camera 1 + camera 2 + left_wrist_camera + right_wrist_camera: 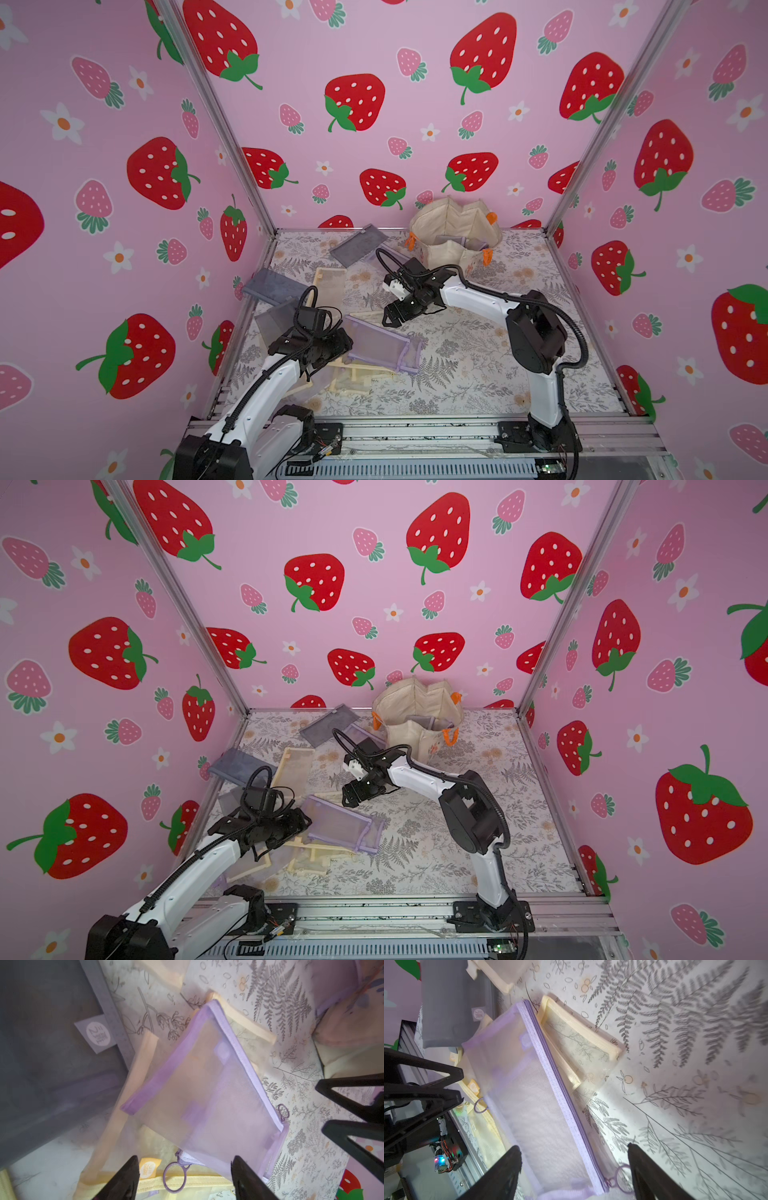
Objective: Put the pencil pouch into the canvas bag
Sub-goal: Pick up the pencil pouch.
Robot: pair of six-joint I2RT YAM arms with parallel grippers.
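Observation:
My left gripper should lift the lilac pouch and my right gripper should take it by its zip (379, 329), because the canvas bag (454, 241) is far from my left gripper.
A lilac mesh pencil pouch (382, 345) (340, 823) lies mid-table on top of cream pouches. My left gripper (347, 347) (185, 1167) is at its near-left end, open, with the pouch's corner (207, 1084) and a lilac ring pull (175, 1177) between the spread fingers, which do not touch it. At the pouch's far end my right gripper (388, 320) (574, 1155) hovers open, its fingers to either side of the mesh (542, 1095) and zip. The cream canvas bag (455, 237) (417, 717) with orange handles stands open at the back, with a greyish pouch inside.
Grey pouches (359, 245) (274, 286) lie at the back and left. Cream mesh pouches (330, 284) (357, 378) lie around and under the lilac one. Pink strawberry walls close in three sides, and a metal rail (415, 432) runs along the front.

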